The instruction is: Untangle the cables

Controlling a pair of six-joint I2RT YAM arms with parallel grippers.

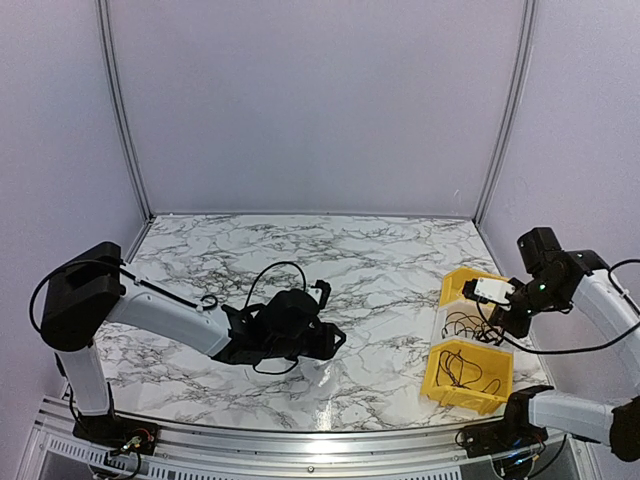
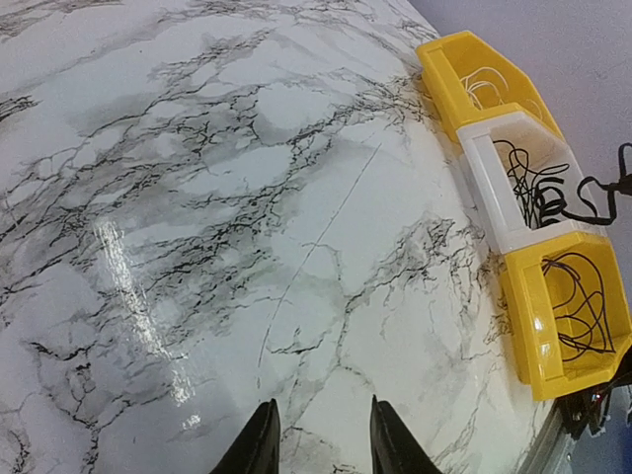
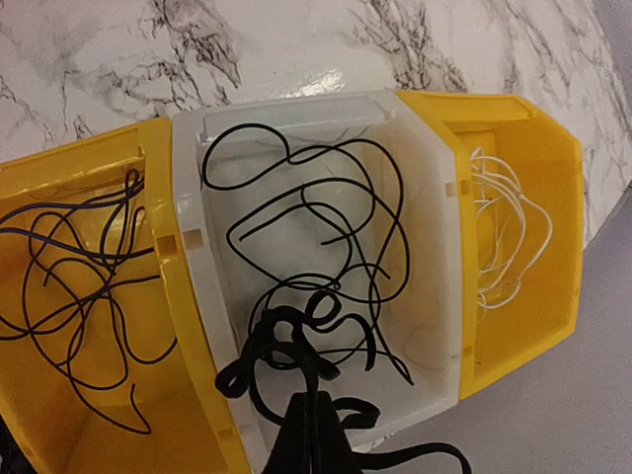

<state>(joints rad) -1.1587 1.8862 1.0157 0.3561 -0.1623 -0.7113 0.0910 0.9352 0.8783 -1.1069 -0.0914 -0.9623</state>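
My right gripper should go on lowering the knotted black cable (image 3: 294, 341), which hangs bunched over the white bin's opening, toward the thin black wires (image 3: 321, 222) before it lets go of it inside.
Three bins side by side hold the cables. In the right wrist view the white middle bin (image 3: 430, 207) contains thin black wires (image 3: 326, 197). One yellow bin (image 3: 178, 395) holds more black wires (image 3: 69, 286), and the other (image 3: 548, 197) holds white ones (image 3: 504, 237). My right gripper (image 3: 314, 400) is shut on a thicker, knotted black cable (image 3: 286, 346) hanging over the white bin. My left gripper (image 2: 321, 434) stands open just above the marble with nothing between its fingers. A hair-fine line runs along the marble surface of the table ahead of it.
The bins (image 1: 465, 330) stand in a row at the table's right edge, below my right gripper (image 1: 497, 318). My left gripper (image 1: 335, 340) is low over the middle of the marble table (image 1: 380, 260), with the arm's own black loops around it. Walls enclose three sides.
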